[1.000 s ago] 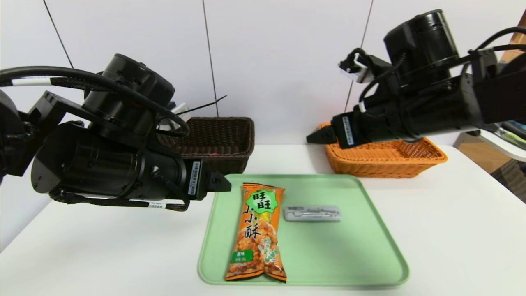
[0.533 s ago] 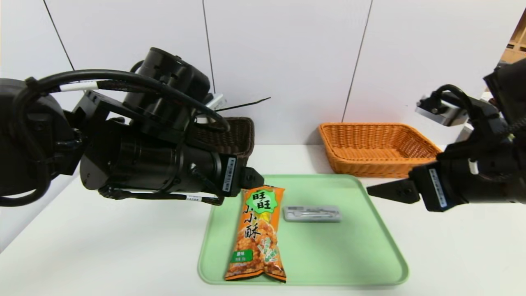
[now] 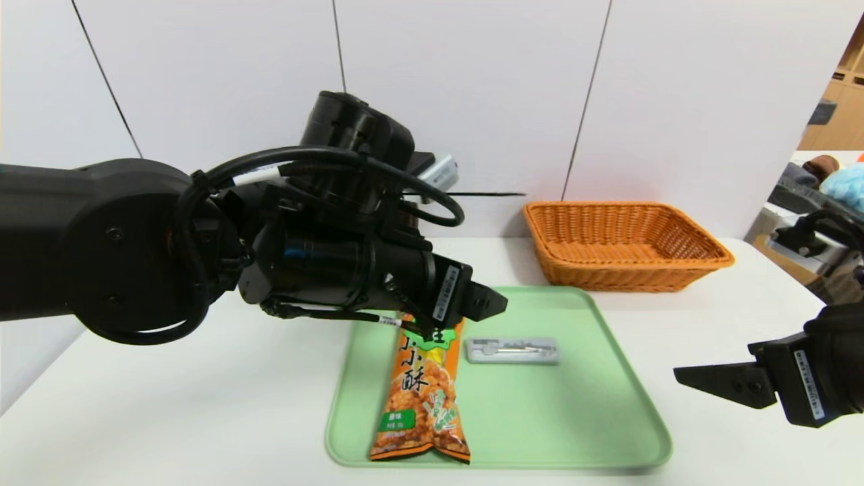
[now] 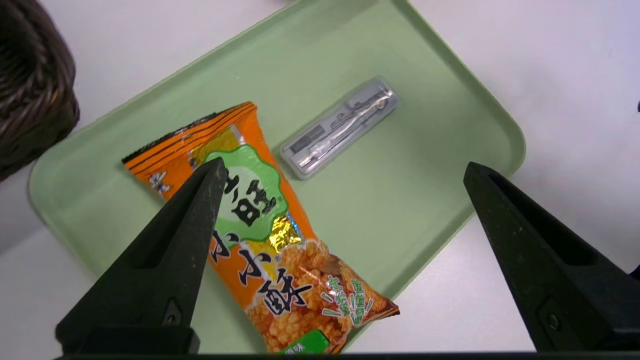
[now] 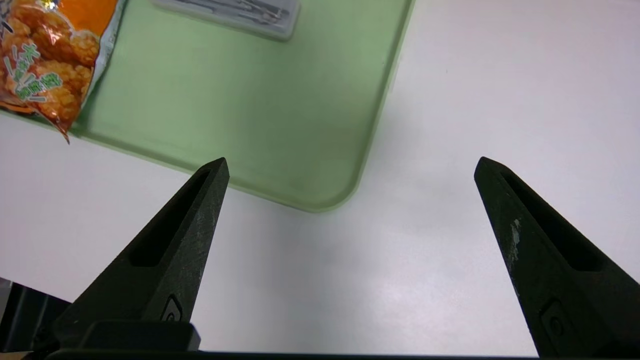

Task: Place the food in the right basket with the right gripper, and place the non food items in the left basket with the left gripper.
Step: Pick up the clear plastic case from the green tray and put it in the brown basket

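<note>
A silver compass (image 3: 516,349) can be seen lengthwise through the clear plastic case (image 3: 512,351), so I expect the compass to come along, closed inside, when I lift the case.
An orange snack bag (image 3: 420,398) lies lengthwise on the left half of a green tray (image 3: 540,418). A small clear grey plastic case (image 3: 513,351) lies beside the bag's top end. My left gripper (image 3: 496,302) hovers open above the far left part of the tray. In the left wrist view this gripper (image 4: 344,165) holds nothing, with the bag (image 4: 265,235) and the case (image 4: 340,127) below it. My right gripper (image 3: 682,373) hangs open and empty over the bare table, right of the tray's near right corner (image 5: 320,200). The orange right basket (image 3: 624,246) stands at the back right.
The dark brown left basket (image 4: 30,85) shows only in the left wrist view, past the tray's far left corner; my left arm hides it in the head view. White table (image 3: 709,324) surrounds the tray. A wall closes the back, and furniture stands past the table's right edge.
My left arm has swung right, from beside the tray to above its far left part. My right arm has left the orange basket and dropped to the table's right front.
</note>
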